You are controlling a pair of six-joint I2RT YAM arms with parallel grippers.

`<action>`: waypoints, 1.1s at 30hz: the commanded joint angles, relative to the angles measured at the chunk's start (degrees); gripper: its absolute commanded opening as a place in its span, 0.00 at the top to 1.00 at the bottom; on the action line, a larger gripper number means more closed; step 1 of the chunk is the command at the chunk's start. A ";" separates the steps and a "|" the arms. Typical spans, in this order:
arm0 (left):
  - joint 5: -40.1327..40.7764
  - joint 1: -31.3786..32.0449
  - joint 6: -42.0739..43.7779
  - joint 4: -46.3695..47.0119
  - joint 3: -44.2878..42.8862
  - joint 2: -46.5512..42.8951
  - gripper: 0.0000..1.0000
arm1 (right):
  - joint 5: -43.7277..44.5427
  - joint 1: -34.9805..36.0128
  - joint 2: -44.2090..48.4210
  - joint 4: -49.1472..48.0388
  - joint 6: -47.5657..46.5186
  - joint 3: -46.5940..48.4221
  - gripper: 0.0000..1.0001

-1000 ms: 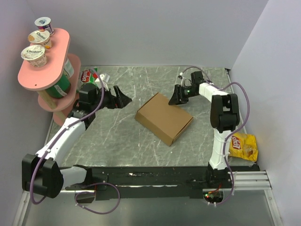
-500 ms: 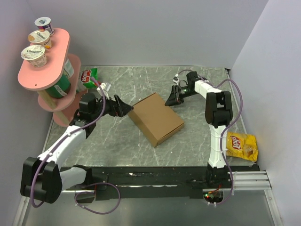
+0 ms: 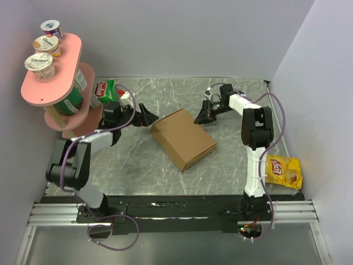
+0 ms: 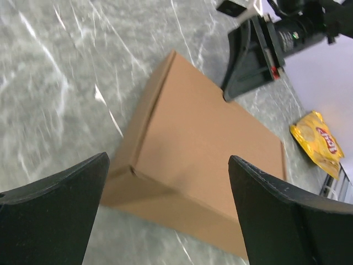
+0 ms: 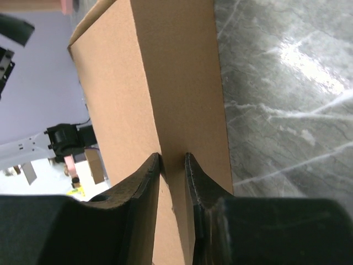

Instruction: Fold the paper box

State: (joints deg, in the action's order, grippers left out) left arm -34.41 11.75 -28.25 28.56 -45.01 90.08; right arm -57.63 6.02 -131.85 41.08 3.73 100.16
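Observation:
My left gripper is too narrow for the paper box (image 3: 183,137) lying on its broad side, so next my right gripper tips it upright by its far edge (image 3: 194,118) first.
The paper box (image 3: 183,139) lies folded shut and flat on the grey marble table, a thin brown cardboard square turned diagonally. My right gripper (image 3: 199,117) is at its far right edge. In the right wrist view its jaws (image 5: 172,157) have closed to a narrow gap at the upper edge of the box's side wall (image 5: 182,72), with cardboard between the fingertips. My left gripper (image 3: 145,117) stands wide open just left of the box's far left corner, not touching it. The left wrist view shows the box (image 4: 204,138) ahead between the spread fingers (image 4: 168,159).
A pink three-tier stand (image 3: 52,83) with yogurt cups is at the far left, with a green snack bag (image 3: 105,89) beside it. A yellow chip bag (image 3: 284,172) lies at the right edge near the right arm's base. Walls close in the table.
The box slid left with the right gripper against it, and that gripper's jaws narrowed. The left arm folded back, and its open gripper moved toward the box's far left corner.

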 commanded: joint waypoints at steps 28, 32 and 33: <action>-37.91 -7.53 2.65 17.71 -9.55 21.62 0.04 | 30.03 2.77 -6.04 10.42 8.67 9.35 0.84; -37.13 -7.18 8.82 9.50 -11.76 23.55 0.04 | 30.03 2.77 -7.45 12.09 8.40 12.42 0.84; -37.04 -7.00 8.13 10.98 -11.76 23.73 0.04 | 29.94 2.77 -7.63 12.18 8.14 12.78 0.84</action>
State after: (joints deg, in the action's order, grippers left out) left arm -68.42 4.23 -26.85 43.62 -54.13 112.40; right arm -39.46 8.36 -133.58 53.32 13.65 112.20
